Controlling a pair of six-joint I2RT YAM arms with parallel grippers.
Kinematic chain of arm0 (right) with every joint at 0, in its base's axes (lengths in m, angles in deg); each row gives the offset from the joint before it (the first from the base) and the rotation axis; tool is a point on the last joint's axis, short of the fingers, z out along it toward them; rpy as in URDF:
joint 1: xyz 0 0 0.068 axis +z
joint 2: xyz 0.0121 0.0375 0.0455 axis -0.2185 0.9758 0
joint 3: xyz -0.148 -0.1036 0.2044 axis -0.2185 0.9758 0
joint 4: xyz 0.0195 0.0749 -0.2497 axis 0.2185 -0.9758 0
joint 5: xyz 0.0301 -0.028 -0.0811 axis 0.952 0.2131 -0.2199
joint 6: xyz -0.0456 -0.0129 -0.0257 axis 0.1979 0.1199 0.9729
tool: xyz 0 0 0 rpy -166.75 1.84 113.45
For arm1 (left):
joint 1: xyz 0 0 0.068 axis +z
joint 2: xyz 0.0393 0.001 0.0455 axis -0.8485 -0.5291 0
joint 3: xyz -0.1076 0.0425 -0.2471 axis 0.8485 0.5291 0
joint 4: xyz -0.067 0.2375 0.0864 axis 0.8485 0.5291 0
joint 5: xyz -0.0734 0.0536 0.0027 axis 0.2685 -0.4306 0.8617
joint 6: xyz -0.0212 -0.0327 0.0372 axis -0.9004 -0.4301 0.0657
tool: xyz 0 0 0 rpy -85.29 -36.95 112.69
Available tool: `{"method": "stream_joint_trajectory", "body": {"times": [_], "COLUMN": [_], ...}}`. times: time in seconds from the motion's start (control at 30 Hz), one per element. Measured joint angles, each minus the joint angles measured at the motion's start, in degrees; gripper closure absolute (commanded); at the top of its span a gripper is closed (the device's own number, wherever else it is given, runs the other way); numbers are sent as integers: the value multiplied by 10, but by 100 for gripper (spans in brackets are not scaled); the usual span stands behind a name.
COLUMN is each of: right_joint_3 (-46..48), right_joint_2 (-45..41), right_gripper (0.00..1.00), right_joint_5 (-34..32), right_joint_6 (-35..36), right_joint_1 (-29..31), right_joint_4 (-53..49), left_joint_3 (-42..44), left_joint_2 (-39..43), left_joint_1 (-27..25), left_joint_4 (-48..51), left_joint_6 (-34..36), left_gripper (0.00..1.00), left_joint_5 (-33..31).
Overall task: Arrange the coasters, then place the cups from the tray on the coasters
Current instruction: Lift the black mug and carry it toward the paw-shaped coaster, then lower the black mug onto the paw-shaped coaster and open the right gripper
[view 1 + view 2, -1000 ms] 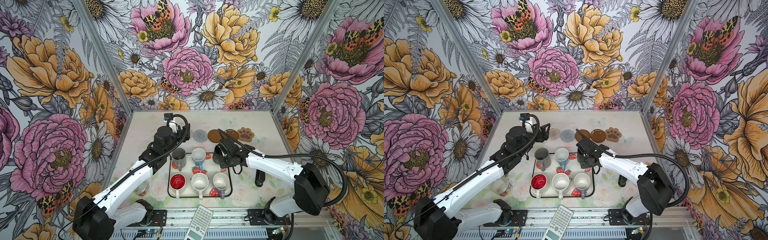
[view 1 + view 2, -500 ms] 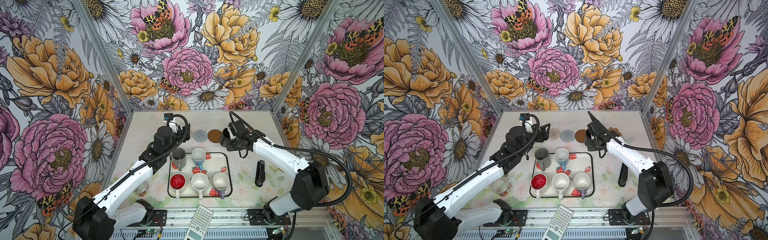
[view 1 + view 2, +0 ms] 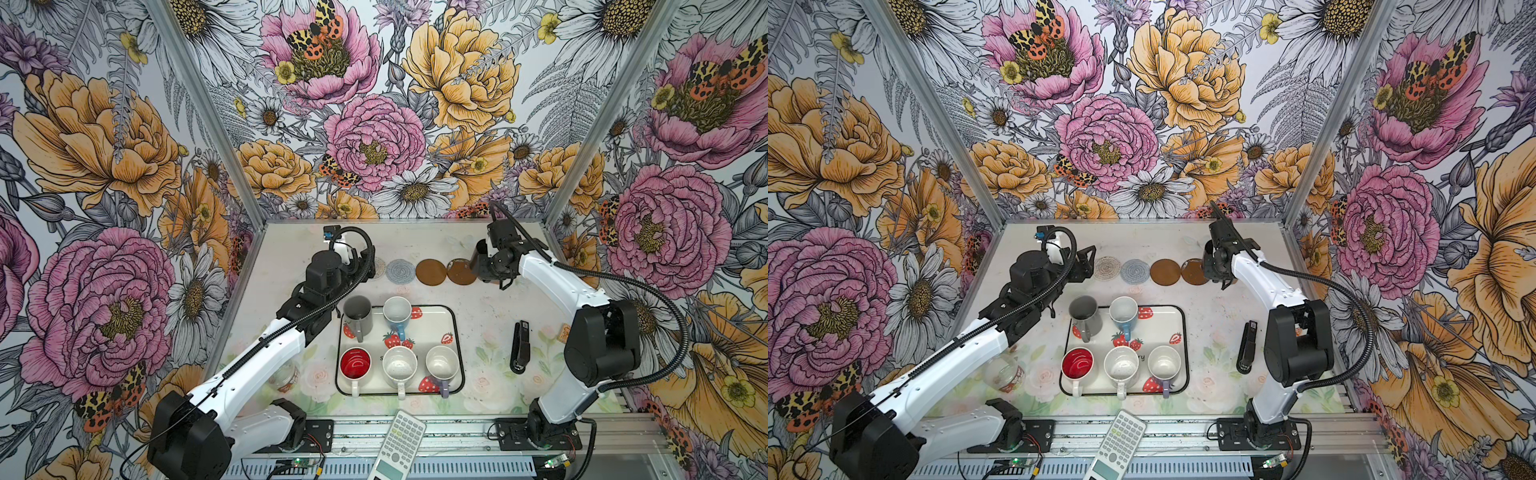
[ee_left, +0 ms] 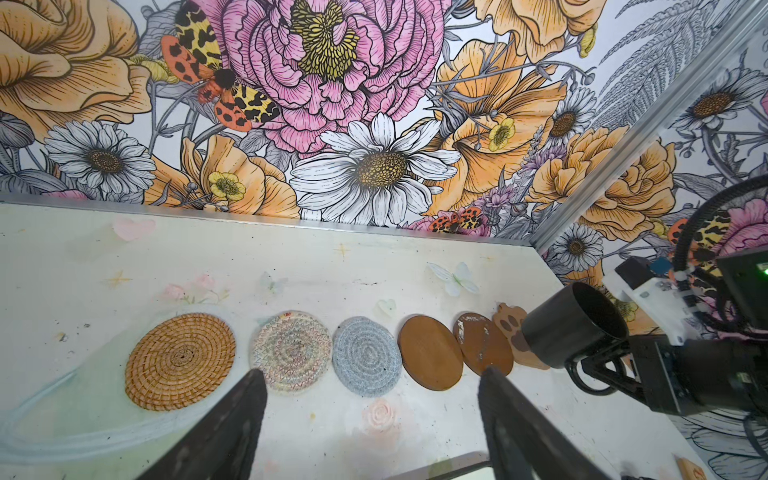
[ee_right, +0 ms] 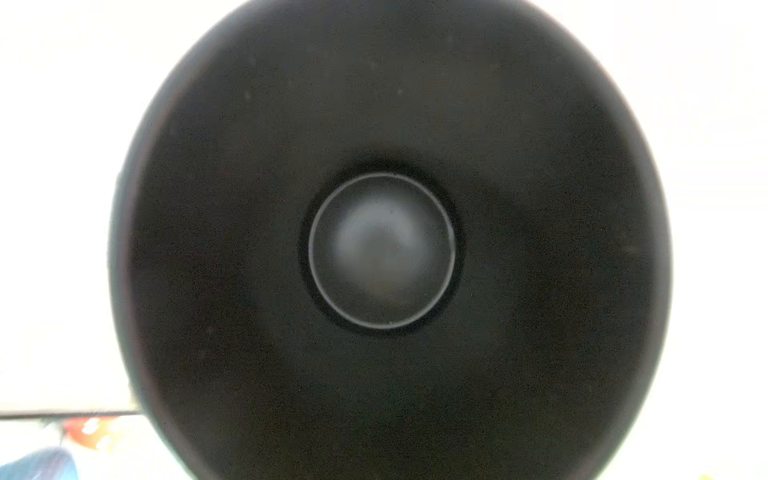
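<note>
The black cup [image 3: 480,260] is hanging by its handle above the empty paw coaster [image 4: 510,326], so my right gripper should keep leveling and lowering it until the cup's bottom sits flat.
The coasters lie in a row near the back wall: rattan [image 4: 180,361], whitish crochet [image 4: 293,351], blue-grey crochet [image 4: 366,361], two brown discs [image 4: 431,358] [image 4: 484,349], then the paw [image 4: 509,328]. My right gripper [image 4: 598,365] is shut on the handle of the black cup [image 4: 573,328], which hangs tilted over the paw coaster; its dark inside fills the right wrist view [image 5: 382,249]. My left gripper [image 4: 372,374] hovers open and empty before the row. On the tray [image 3: 457,332] stand the grey [image 3: 357,311], light blue [image 3: 397,311], red-inside [image 3: 355,362], speckled [image 3: 400,365] and lavender [image 3: 441,363] cups.
A black stapler [image 3: 521,347] lies right of the tray, beside my right arm. A calculator [image 3: 399,444] sits at the front edge, and a glass jar [image 3: 286,376] stands left of the tray under my left arm. Flowered walls close three sides.
My right gripper has carried the black cup from the tray's back right corner to the right end of the coaster row, now covering the paw coaster. The left arm has not moved.
</note>
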Motion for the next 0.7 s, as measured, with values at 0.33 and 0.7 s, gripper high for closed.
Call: {"method": "stream_joint_trajectory", "body": {"times": [0.33,0.7], "right_joint_3": [-55,-85], "right_joint_2": [76,127], "right_gripper": [100,100], "right_joint_5": [-5,-4], "right_joint_6": [31,46], "right_joint_1": [-56,-73], "right_joint_4": [1,0], "left_joint_3": [7,7], "left_joint_2": [-5,-16], "left_joint_1": [8,12], "left_joint_4": [-3,-5], "left_joint_6": [-1,-1], "left_gripper": [19,19], "left_joint_5": [7,9]}}
